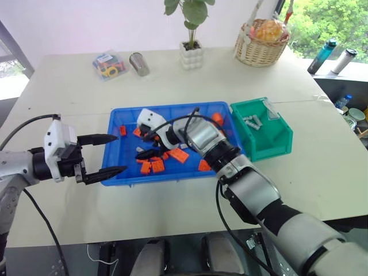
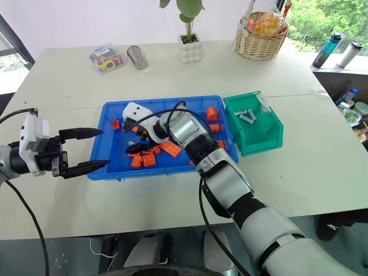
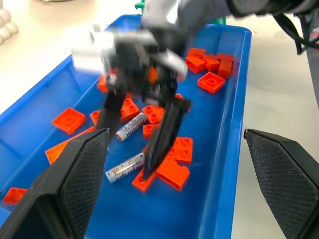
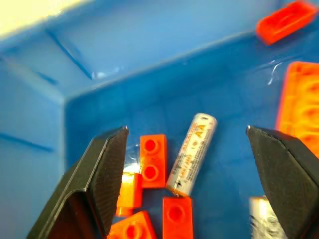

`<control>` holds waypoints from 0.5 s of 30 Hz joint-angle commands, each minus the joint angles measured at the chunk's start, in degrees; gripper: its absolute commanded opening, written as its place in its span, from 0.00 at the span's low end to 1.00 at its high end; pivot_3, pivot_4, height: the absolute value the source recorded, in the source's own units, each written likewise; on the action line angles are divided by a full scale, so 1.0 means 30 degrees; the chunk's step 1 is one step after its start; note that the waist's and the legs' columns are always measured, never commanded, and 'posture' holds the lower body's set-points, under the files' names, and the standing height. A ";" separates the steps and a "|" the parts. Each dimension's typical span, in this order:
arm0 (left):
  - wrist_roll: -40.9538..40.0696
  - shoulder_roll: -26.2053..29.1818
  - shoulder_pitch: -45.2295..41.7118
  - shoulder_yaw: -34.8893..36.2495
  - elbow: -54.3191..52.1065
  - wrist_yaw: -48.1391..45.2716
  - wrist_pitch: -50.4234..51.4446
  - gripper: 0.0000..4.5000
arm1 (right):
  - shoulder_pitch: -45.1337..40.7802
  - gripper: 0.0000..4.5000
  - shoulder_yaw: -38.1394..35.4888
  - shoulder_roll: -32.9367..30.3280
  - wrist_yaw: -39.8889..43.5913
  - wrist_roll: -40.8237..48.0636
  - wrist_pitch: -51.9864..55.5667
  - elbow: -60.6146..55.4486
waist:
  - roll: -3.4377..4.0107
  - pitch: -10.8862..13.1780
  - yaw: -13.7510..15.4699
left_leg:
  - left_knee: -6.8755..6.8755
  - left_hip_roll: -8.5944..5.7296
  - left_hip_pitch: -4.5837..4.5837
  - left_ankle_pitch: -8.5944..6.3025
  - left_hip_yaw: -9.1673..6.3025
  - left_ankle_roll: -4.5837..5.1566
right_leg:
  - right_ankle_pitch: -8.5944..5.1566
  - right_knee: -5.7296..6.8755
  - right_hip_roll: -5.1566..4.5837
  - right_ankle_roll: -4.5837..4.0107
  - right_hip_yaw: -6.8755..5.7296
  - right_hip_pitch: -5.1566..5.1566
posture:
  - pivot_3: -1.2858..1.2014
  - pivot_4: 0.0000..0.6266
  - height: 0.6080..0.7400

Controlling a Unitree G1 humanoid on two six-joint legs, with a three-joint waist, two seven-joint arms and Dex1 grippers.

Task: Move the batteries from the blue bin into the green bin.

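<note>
My right gripper needs to turn in line with the battery (image 4: 193,153) and pinch only that, because an orange brick (image 4: 153,161) lies beside the slanted battery between the gripper's spread fingers.
The blue bin (image 1: 172,108) lies mid-table with orange bricks (image 1: 179,155) scattered in it. Two batteries (image 3: 130,127) lie among the bricks on its floor. My right gripper (image 1: 148,146) hangs open just above the bin's left part, pointing down at them. In the right wrist view one battery (image 4: 192,154) lies below the gap between the spread fingers, and nothing is held. My left gripper (image 1: 120,153) stands open and empty at the bin's left rim. The green bin (image 1: 277,138) sits against the blue bin's right end with a few batteries (image 1: 251,121) inside.
At the back of the table stand a wicker basket (image 1: 261,43), a white plant pot (image 1: 191,56), a metal cup (image 1: 139,64) and a clear box of small parts (image 1: 109,64). Bottles (image 1: 322,54) stand beyond the right edge.
</note>
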 commanded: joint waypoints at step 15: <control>-0.0105 0.0156 -0.1301 -0.0225 0.0361 -0.0105 -0.0077 1.00 | 0.1225 0.86 0.2125 -0.0065 -0.1578 -0.2075 -0.4590 0.0874 | -0.0007 -0.0005 -0.0074 | 0.0013 -0.0107 0.0011 0.0005 -0.0103 -0.0009 | 0.0000 0.0023 -0.0031 0.0000 0.0060 -0.0076 | 0.52 0.24 0.98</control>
